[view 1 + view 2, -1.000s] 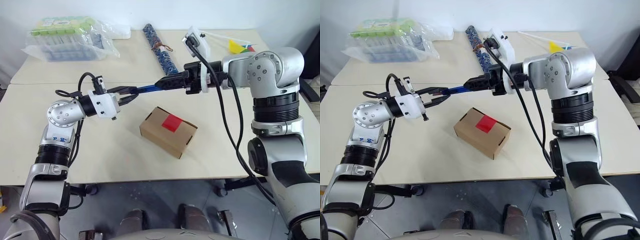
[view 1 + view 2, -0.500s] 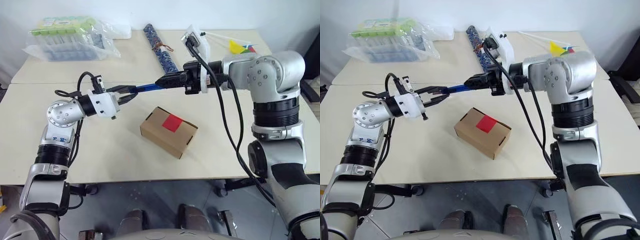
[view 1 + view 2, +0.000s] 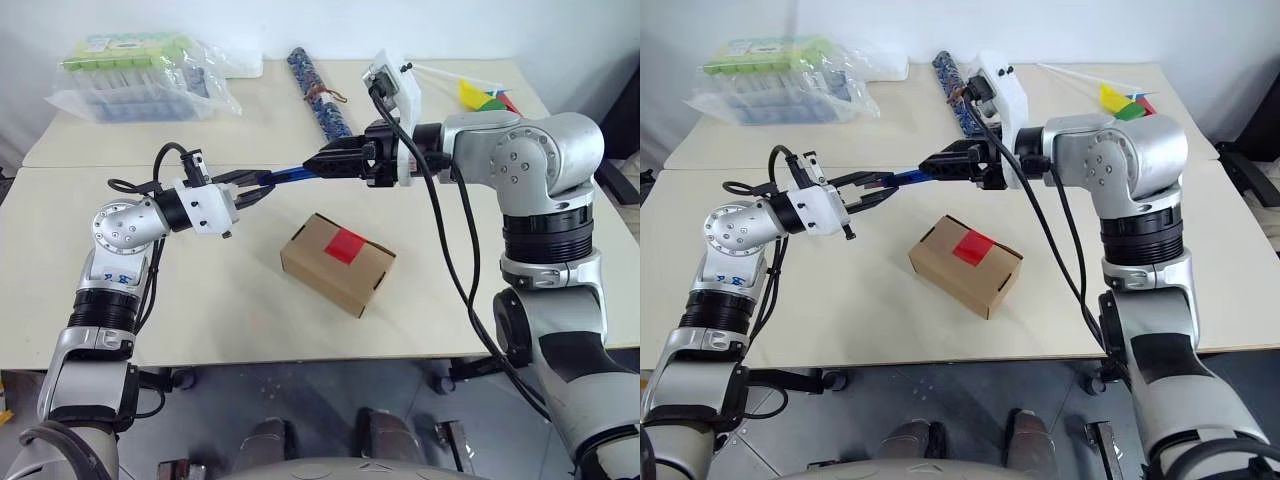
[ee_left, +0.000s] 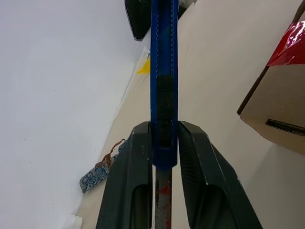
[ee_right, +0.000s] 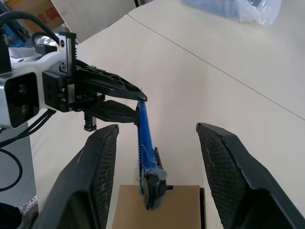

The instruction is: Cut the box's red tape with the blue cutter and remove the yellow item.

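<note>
I expect the box's flap to swing open when I cut and pull, since a dark slit (image 3: 380, 247) runs along the brown box's edge (image 3: 361, 238) by the red tape.
The brown box (image 3: 337, 262) lies mid-table with the red tape (image 3: 343, 243) on its top face. Above and behind it the blue cutter (image 3: 295, 174) hangs level in the air. My left gripper (image 3: 262, 187) is shut on one end of it; in the left wrist view its fingers (image 4: 138, 157) clamp the blue cutter (image 4: 164, 57). My right gripper (image 3: 325, 163) stands open around the cutter's other end. In the right wrist view the blue cutter (image 5: 146, 152) runs between the spread fingers (image 5: 100, 162) without touching them.
A blue patterned roll (image 3: 318, 93) lies at the back, a clear plastic bag of packs (image 3: 135, 75) at the back left, and a yellow, green and red pinwheel (image 3: 478, 93) at the back right. A seam (image 3: 60, 166) crosses between two tabletops.
My right gripper, shut on the cutter's far end earlier, has spread its fingers and rolled a little. The left gripper and the cutter have stayed in place.
</note>
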`<state>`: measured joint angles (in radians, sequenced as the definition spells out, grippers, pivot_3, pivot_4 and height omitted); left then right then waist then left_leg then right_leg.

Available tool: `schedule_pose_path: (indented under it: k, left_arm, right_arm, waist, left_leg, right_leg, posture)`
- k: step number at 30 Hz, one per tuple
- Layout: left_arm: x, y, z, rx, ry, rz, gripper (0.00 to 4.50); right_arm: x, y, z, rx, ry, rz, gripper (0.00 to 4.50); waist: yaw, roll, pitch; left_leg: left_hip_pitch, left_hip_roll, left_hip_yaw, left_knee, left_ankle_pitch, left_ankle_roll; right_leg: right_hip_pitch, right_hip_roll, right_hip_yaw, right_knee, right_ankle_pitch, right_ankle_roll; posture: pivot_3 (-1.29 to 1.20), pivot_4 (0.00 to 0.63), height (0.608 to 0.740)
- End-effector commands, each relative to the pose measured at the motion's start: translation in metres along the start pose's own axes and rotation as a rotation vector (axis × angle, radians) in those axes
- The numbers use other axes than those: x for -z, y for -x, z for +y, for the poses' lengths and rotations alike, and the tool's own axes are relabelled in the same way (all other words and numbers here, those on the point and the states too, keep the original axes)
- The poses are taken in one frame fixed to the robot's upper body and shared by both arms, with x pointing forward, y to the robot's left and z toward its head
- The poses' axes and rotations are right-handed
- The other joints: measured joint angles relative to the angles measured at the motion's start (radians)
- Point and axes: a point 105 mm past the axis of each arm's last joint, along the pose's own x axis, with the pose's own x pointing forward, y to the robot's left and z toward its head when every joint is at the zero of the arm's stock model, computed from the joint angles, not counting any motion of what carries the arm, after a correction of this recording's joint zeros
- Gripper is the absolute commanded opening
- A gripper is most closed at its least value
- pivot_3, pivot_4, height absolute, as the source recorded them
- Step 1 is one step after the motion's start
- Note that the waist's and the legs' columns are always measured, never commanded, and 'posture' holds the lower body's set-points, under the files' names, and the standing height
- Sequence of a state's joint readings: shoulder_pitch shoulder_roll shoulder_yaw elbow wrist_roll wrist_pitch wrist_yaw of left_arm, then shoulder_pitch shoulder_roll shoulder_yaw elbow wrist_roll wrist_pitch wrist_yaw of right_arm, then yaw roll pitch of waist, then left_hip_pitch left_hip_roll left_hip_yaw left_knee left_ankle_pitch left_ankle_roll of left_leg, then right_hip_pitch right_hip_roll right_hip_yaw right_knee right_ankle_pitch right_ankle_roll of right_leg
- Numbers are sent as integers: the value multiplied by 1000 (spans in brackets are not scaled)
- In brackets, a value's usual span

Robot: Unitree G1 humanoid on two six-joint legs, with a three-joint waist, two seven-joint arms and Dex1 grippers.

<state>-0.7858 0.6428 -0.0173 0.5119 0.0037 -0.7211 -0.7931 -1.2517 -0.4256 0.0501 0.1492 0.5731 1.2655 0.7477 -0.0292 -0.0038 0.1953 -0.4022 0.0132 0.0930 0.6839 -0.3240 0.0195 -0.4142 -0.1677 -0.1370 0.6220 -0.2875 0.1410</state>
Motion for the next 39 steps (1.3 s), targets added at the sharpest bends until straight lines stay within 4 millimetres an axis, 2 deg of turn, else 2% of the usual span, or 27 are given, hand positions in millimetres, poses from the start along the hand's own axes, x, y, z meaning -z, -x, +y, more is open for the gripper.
schedule_pose_path:
  k: [1,6,17,30,34,35,39]
  left_arm:
    - [-11,-1,15,-42,-49,-40,424]
    - [-11,-1,15,-44,-52,-40,424]
    - [-11,0,14,-41,-49,-39,424]
    - [-11,-1,15,-43,-47,-38,424]
    - [-11,-1,15,-43,-47,-38,424]
    - [-11,-1,15,-44,-47,-37,424]
    - [-10,-1,16,-45,-46,-36,424]
  right_arm:
    - [-8,6,5,-10,0,7,2743]
    - [-7,5,3,-13,-27,22,2743]
    - [-19,5,7,-40,-25,-23,2743]
    - [-10,3,6,-41,-36,13,2743]
    - [-9,3,6,-44,-47,17,1881]
    - [-9,3,7,-49,-46,18,1422]
    - [-8,3,10,-58,-30,26,174]
  waist:
    - [0,0,0]
    - [-1,0,0]
    - [-1,0,0]
    - [-1,0,0]
    - [-1,0,0]
    - [-1,0,0]
    - [-1,0,0]
  left_leg:
    - [0,0,0,0,0,0]
    - [0,0,0,0,0,0]
    - [0,0,0,0,0,0]
    - [0,0,0,0,0,0]
    - [0,0,0,0,0,0]
    - [0,0,0,0,0,0]
    - [0,0,0,0,0,0]
  right_leg:
    - [0,0,0,0,0,0]
    - [0,0,0,0,0,0]
    - [0,0,0,0,0,0]
    - [0,0,0,0,0,0]
    - [0,0,0,0,0,0]
    - [0,0,0,0,0,0]
    - [0,0,0,0,0,0]
  posture:
    - [0,150,740]
    - [0,150,740]
    - [0,150,740]
    - [0,150,740]
    - [0,150,740]
    - [0,150,740]
    - [0,150,740]
